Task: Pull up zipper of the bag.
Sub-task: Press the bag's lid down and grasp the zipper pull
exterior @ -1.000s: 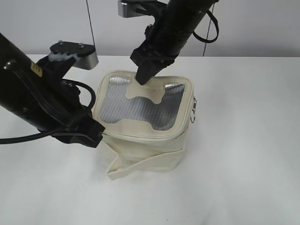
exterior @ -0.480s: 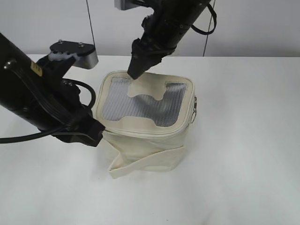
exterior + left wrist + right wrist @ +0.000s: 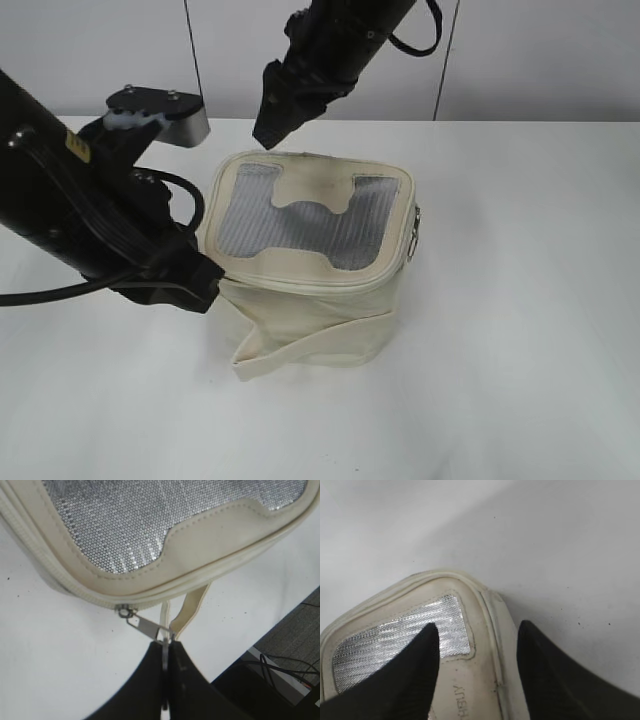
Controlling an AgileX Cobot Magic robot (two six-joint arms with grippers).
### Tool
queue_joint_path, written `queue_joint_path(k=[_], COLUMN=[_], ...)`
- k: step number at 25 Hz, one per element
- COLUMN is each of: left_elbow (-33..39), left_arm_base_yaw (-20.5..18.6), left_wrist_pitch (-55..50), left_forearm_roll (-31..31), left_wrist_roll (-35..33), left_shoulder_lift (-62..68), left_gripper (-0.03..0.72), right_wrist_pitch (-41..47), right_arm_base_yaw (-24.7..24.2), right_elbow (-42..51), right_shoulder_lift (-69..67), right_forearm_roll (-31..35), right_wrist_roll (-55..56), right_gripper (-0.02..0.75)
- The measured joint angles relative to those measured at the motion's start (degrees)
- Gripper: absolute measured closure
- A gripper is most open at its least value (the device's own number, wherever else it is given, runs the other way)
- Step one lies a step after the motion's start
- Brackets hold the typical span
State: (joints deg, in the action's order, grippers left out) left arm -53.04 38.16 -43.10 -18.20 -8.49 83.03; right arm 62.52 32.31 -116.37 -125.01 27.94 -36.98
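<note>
My right fingers are open, with the bag's far rim (image 3: pixel 246 157) standing free between them. Next, my right gripper closes tightly on that rim (image 3: pixel 488 612) before my left gripper slides the zipper's silver pull along.
The cream bag (image 3: pixel 320 300) stands on the table, its grey mesh top (image 3: pixel 300 228) facing up. The zipper (image 3: pixel 70 582) runs round the top rim. My left gripper (image 3: pixel 166 642) is shut on its silver pull (image 3: pixel 147 626) at the bag's near-left corner, and shows there in the exterior view too (image 3: pixel 208 282). My right gripper (image 3: pixel 268 135) hangs open above the far-left corner of the bag, touching nothing. In the right wrist view its fingers (image 3: pixel 420 650) straddle that corner of the bag (image 3: pixel 485 620) from above. More silver pulls (image 3: pixel 415 228) hang on the bag's right side.
A loose cream strap (image 3: pixel 300 350) droops down the bag's front. The white table (image 3: pixel 520 330) spreads to the right and front. The left arm (image 3: pixel 80 220) with its cable lies left of the bag. The table's edge and cables (image 3: pixel 295 650) show in the left wrist view.
My right gripper has opened, lifted off the cream patch on the bag's top and moved up and left. The left gripper has kept its hold on the pull.
</note>
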Motion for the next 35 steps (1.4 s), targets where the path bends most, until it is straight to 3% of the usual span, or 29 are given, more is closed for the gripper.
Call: queue_joint_path(k=[10, 13, 16, 18, 35], left_elbow=[0.00, 0.00, 0.00, 0.00, 0.00], left_arm_base_yaw=[0.00, 0.00, 0.00, 0.00, 1.41], left_wrist_pitch=[0.00, 0.00, 0.00, 0.19, 4.31], left_forearm_roll=[0.00, 0.00, -0.11, -0.38, -7.20], left_wrist_roll=[0.00, 0.00, 0.00, 0.00, 0.07], left_shoulder_lift=[0.00, 0.00, 0.00, 0.00, 3.10], left_gripper=[0.691, 0.691, 0.691, 0.691, 0.691], right_wrist_pitch=[1.01, 1.01, 1.20, 1.49, -0.33], right_arm_base_yaw=[0.00, 0.00, -0.24, -0.28, -0.28], right_elbow=[-0.12, -0.21, -0.56, -0.56, -0.46], right_shoulder_lift=[-3.54, -3.60, -3.79, -3.90, -4.34], right_forearm_roll=[1.94, 2.43, 2.93, 3.52, 6.94], right_wrist_roll=[-1.46, -2.92, -5.24, -5.60, -4.05], right_gripper=[0.367, 0.476, 0.662, 0.703, 0.708])
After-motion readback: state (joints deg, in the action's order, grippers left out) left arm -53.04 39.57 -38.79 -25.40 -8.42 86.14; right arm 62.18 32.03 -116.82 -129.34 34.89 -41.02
